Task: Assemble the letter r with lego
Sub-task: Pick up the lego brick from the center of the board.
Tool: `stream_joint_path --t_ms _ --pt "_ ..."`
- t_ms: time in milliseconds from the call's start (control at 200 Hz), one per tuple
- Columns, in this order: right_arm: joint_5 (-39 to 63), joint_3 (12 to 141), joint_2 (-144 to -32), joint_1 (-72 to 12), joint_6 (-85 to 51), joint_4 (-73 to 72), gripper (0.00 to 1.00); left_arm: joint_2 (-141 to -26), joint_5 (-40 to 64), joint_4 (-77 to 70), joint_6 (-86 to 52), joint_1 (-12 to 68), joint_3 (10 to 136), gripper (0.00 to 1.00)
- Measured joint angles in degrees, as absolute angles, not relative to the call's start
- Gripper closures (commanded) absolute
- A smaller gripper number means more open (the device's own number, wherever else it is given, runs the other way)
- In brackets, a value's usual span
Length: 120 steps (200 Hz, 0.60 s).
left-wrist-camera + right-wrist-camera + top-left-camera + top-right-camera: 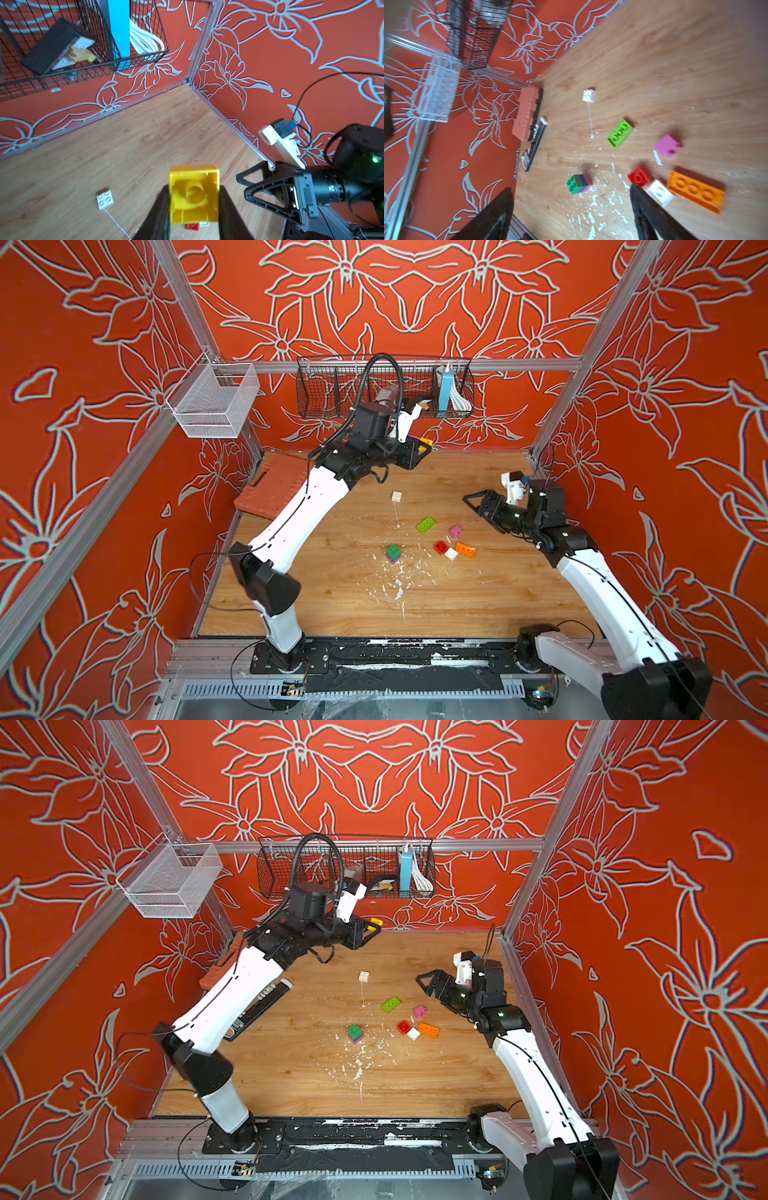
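Observation:
My right gripper keeps moving toward the studded side (376, 923) and closes there, because the yellow brick's hollow side (194, 194) faces my left gripper's palm.
My left gripper (194, 188) is shut on a yellow lego brick (194, 193), held hollow side towards the camera, high near the back wall (426, 443). My right gripper (478, 510) hangs open and empty above the table's right side. On the wood lie a white brick (396, 496), a lime brick (426, 524), a pink brick (456, 531), a red brick (441, 547), a small white brick (451, 554) and an orange brick (466, 549). A green-topped stack (393, 553) stands left of them. In the right wrist view the stack (579, 184) lies between my open fingers, far below.
A ribbed orange case (276, 487) lies at the back left, with a flat black device (257, 1011) beside it. A black wire basket (384, 385) and a white mesh basket (214, 402) hang on the frame. White flecks (399, 580) litter the table's middle.

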<state>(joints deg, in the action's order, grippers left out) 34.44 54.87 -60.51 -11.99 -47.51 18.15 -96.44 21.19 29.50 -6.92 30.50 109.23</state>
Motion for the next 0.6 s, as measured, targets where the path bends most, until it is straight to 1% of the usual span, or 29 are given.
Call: stream_joint_path --t_ms 90,170,215,270,325,465,600 --pt "36.1 58.4 -62.8 -16.2 -49.1 15.2 0.10 -89.2 22.7 21.7 -3.8 29.7 95.6 0.88" --pt "37.5 61.1 -64.5 -19.7 -50.2 13.1 0.10 -81.9 23.5 12.8 -0.2 29.6 80.5 0.89" --pt "38.5 62.5 -65.4 -21.4 -51.0 11.6 0.10 -77.6 24.0 8.0 1.7 29.5 72.3 0.93" --pt "39.7 63.4 -66.0 -23.0 -52.1 9.7 0.10 -73.7 25.1 4.6 4.1 29.2 65.5 0.96" --pt "40.9 64.0 -66.3 -23.9 -53.1 8.3 0.10 -70.7 26.1 1.1 6.6 28.6 61.3 1.00" --pt "44.1 65.3 -67.6 -25.8 -55.1 5.6 0.09 -64.0 28.1 -9.6 12.3 26.5 54.0 1.00" --pt "47.2 65.5 -68.6 -27.5 -58.4 1.5 0.09 -60.8 31.3 -21.5 14.2 25.1 49.8 1.00"
